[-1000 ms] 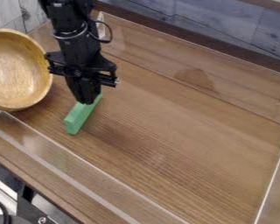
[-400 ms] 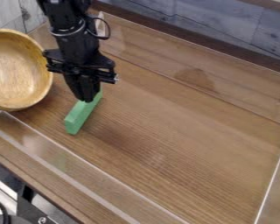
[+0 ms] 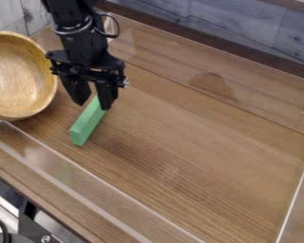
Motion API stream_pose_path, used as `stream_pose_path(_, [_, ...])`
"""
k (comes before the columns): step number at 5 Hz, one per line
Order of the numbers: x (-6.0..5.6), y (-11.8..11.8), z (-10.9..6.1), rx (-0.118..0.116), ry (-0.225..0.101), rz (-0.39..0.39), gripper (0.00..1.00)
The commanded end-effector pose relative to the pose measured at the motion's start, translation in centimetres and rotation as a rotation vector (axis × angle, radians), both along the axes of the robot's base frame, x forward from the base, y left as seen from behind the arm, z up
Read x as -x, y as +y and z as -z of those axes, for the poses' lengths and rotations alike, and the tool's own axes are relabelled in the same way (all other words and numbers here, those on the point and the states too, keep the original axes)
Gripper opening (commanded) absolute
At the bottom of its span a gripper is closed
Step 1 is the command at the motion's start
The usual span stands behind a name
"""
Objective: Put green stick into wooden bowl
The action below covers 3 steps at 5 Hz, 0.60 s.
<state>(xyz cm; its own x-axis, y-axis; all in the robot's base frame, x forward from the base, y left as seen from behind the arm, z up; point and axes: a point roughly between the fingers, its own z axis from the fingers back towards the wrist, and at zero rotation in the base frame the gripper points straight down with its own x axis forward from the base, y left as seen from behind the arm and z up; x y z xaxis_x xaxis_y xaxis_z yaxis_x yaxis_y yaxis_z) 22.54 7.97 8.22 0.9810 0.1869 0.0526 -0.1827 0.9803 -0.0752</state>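
Note:
The green stick's far end (image 3: 100, 102) is below my gripper's fingers, so next I open them and bring them down around the stick's middle (image 3: 87, 122) before I lift it.
The green stick (image 3: 86, 124) lies flat on the wooden table, a little right of the wooden bowl (image 3: 15, 74). The bowl sits at the left edge, upright, with nothing showing inside it. My gripper (image 3: 90, 98) hangs right above the stick's far end, fingers pointing down. Its two black fingers (image 3: 71, 90) stand apart, open, with the stick's upper tip showing in the gap between them. The fingers do not press on the stick.
A clear plastic wall (image 3: 142, 204) runs along the front of the table and another stands at the right side (image 3: 298, 185). A grey plank wall (image 3: 231, 24) closes off the back. Brown tabletop (image 3: 205, 123) stretches right of the stick.
The fingers, which were close together over the stick's far end, have spread wide apart. The arm rose very slightly. The stick and the bowl stayed where they were.

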Motion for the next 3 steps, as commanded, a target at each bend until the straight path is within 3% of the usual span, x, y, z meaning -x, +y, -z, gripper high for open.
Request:
stream_pose_path(1, [-0.86,0.61,-1.03,-0.027,-0.054,-0.005,0.00])
stream_pose_path(3, [-0.48,0.49,-0.23,-0.035,-0.038,0.005,0.00])
